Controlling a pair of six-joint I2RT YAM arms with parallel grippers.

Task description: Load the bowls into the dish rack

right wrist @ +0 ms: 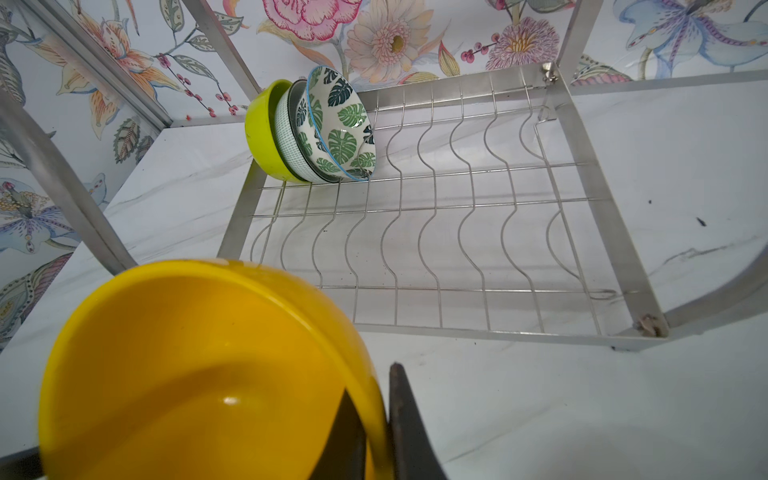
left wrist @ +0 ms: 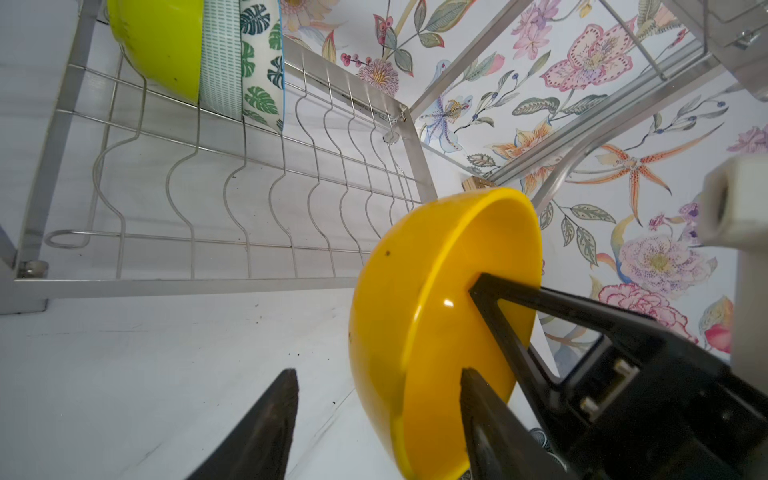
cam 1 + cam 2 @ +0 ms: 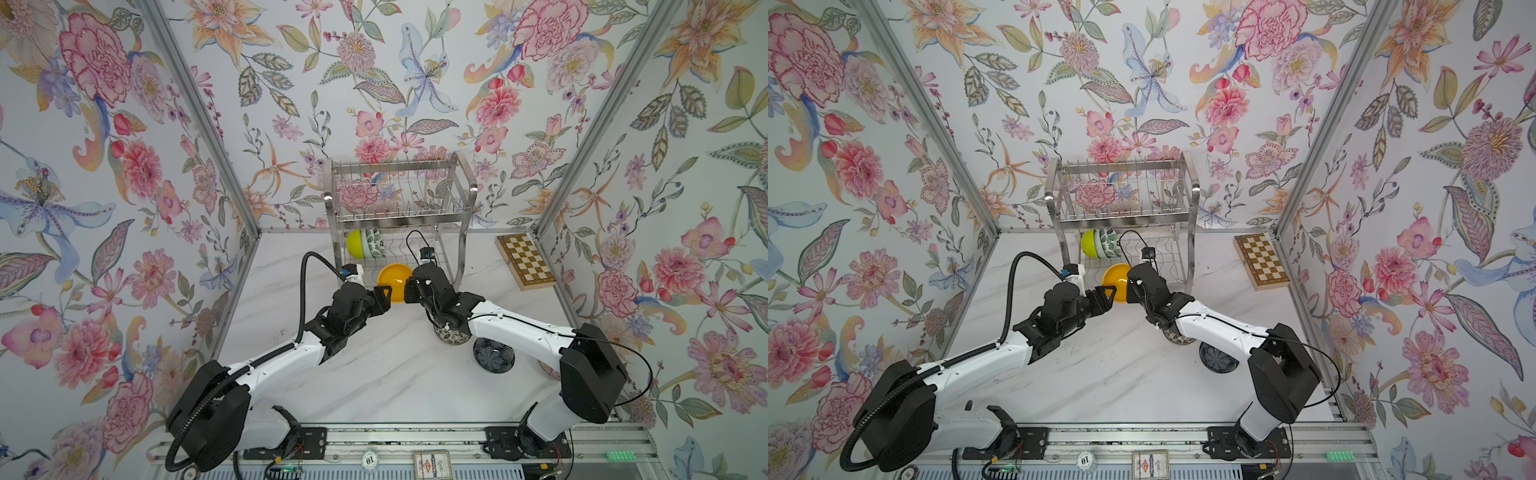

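The orange-yellow bowl's opening (image 3: 395, 276) faces my arms and sits crooked to the racked bowls, so next my left gripper takes the orange-yellow bowl's rim and turns it for my right gripper.
An orange-yellow bowl (image 3: 395, 277) (image 3: 1116, 278) hangs tilted on edge just in front of the dish rack (image 3: 399, 217) (image 3: 1121, 214). My right gripper (image 1: 372, 382) (image 3: 409, 289) is shut on the bowl's rim (image 1: 208, 365). My left gripper (image 2: 380, 371) (image 3: 386, 293) is open and straddles the opposite rim (image 2: 436, 311), one finger inside the bowl and the other still apart from its outer wall. On the rack's lower tier, a lime-yellow bowl (image 3: 354, 243) (image 1: 259, 133), a pale aqua bowl (image 2: 220, 62) and a green-leaf bowl (image 3: 375, 243) (image 1: 340, 133) stand on edge at its left end.
A black-white floral bowl (image 3: 446, 336) lies partly under my right arm, with a dark navy bowl (image 3: 493, 354) beside it and a pink-lined rim (image 3: 548, 370) behind the arm. A wooden chessboard (image 3: 525, 259) lies right of the rack. Floral walls enclose the table.
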